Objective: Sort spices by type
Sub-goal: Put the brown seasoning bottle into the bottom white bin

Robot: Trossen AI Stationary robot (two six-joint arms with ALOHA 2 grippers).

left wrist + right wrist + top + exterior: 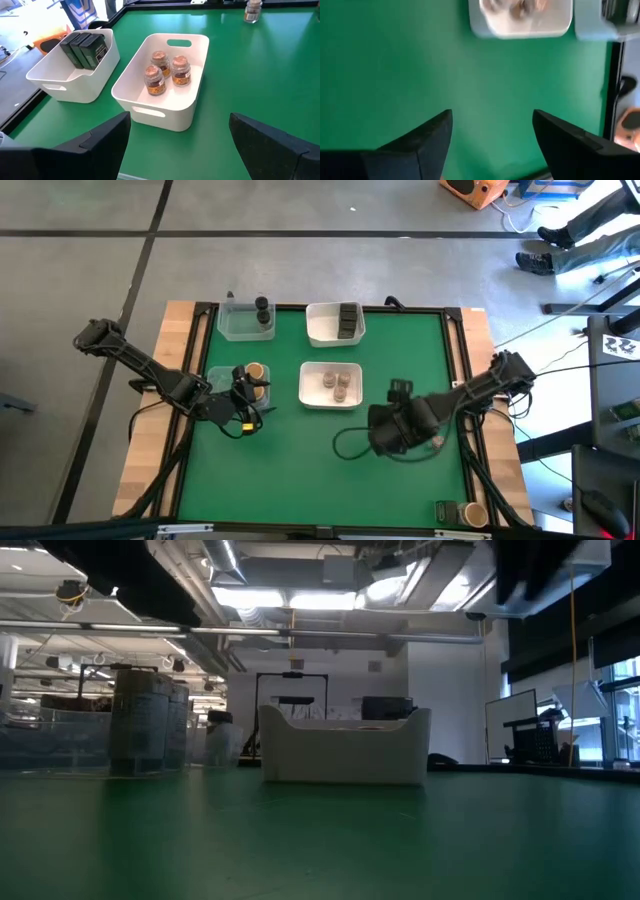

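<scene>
The lone jar point(437, 442) is standing upright and free on the mat, so my open right gripper goes on to its glass sides point(252, 15) until the fingers close there.
Three small brownish jars point(166, 72) stand in a white tray point(131, 80) at the mat's middle. Dark boxy tins point(85, 47) fill a second white tray point(323, 328) farther back. Black cylinders point(262, 310) stand in a clear tub point(238, 325) at the back left. A tan-topped jar point(255, 370) sits in another clear tub point(222, 376) beside my left gripper point(246, 392). That gripper point(178, 122) is open and holds nothing. My right gripper point(385, 430) hangs open over bare mat, also point(492, 117) with nothing between its fingers. One small jar point(253, 10) stands on the mat.
A tan-topped jar point(473, 513) and a dark tin point(445, 509) sit on the green mat at its near right corner. Open green mat point(290, 470) stretches along the near side. Cables trail beside both arms. A person's legs point(585, 235) show beyond the far right corner.
</scene>
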